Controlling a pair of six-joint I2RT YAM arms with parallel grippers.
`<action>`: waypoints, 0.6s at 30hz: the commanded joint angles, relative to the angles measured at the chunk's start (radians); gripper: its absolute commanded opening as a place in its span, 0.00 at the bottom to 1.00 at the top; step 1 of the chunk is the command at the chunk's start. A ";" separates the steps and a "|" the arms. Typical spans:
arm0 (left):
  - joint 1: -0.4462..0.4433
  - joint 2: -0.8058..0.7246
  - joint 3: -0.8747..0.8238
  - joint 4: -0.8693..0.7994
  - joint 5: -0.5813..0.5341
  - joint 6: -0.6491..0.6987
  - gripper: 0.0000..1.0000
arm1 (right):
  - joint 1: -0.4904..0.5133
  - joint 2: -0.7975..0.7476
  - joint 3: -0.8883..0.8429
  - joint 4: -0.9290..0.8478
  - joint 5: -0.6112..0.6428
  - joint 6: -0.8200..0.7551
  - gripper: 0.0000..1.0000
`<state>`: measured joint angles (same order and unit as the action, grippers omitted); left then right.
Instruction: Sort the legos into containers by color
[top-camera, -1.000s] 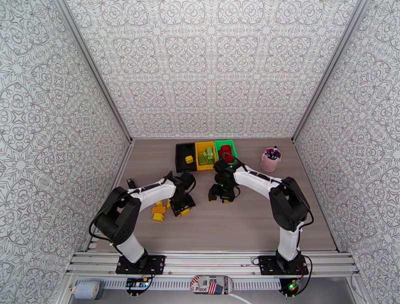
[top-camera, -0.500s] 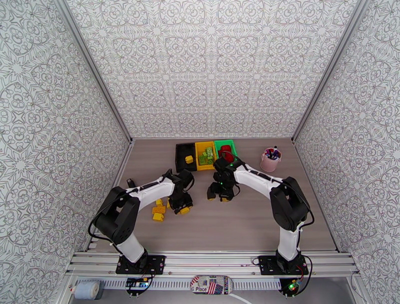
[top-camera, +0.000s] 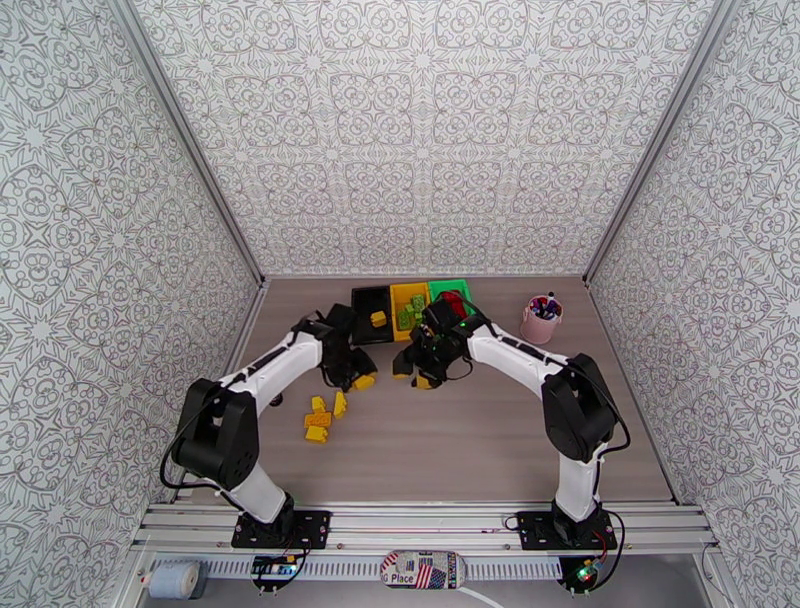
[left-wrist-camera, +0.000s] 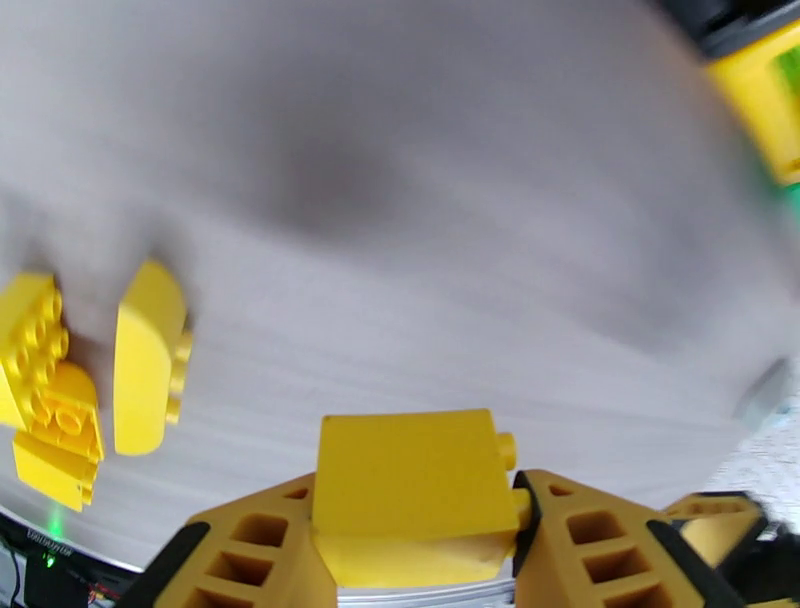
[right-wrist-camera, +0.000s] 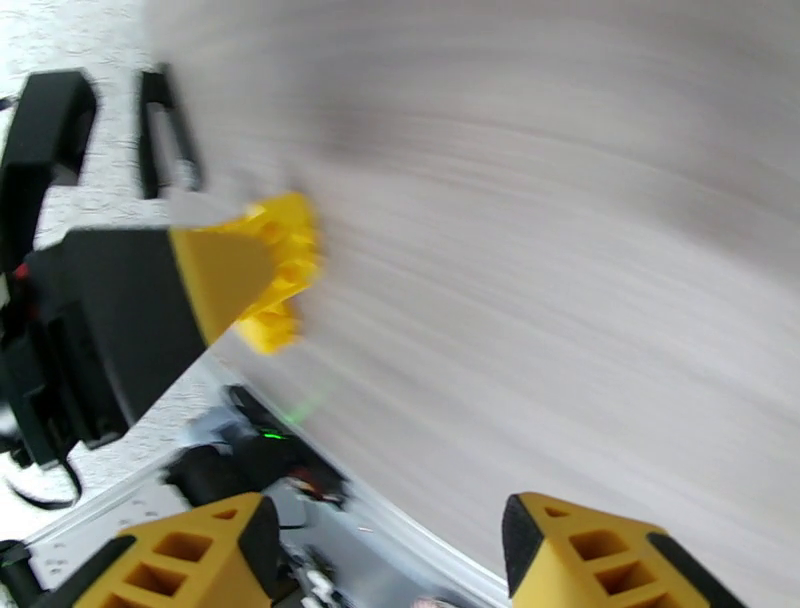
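Note:
My left gripper should keep going forward and let go over the black bin's free bottom, as the lego it holds matches the yellow lego in the black bin.
My left gripper (top-camera: 356, 378) is shut on a yellow lego (left-wrist-camera: 410, 478) and holds it above the table, just in front of the black bin (top-camera: 360, 312). Four more yellow legos (top-camera: 318, 420) lie on the wood to its near left; the left wrist view shows them as a rounded one (left-wrist-camera: 150, 370) beside three others (left-wrist-camera: 35, 340). My right gripper (top-camera: 412, 374) hangs open with nothing in it, close to the left one, in front of the yellow bin (top-camera: 402, 292). The black bin holds a yellow lego (top-camera: 378, 319), the yellow bin green legos (top-camera: 410, 316), the green bin (top-camera: 456, 287) red ones.
A pink cup of pens (top-camera: 541, 320) stands at the back right. My two grippers are close together: the right wrist view shows the left gripper's black body and yellow finger (right-wrist-camera: 110, 310) at the left. Patterned walls enclose the table on three sides.
My left gripper has risen from the yellow pile with a lego and moved back toward the bins. My right gripper has shifted left and back toward it.

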<state>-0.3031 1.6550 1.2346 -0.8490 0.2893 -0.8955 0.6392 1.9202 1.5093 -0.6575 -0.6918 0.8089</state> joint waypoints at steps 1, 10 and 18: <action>0.063 0.016 0.064 0.079 0.108 0.029 0.34 | -0.023 0.026 0.030 0.182 -0.104 0.139 0.64; 0.191 0.190 0.305 0.138 0.233 0.026 0.36 | -0.093 0.021 0.033 0.353 -0.139 0.304 0.65; 0.224 0.401 0.613 0.066 0.254 0.047 0.72 | -0.124 0.006 0.044 0.309 -0.111 0.283 0.65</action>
<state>-0.0937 2.0155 1.7626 -0.7452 0.5072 -0.8669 0.5205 1.9350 1.5307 -0.3447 -0.8013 1.0855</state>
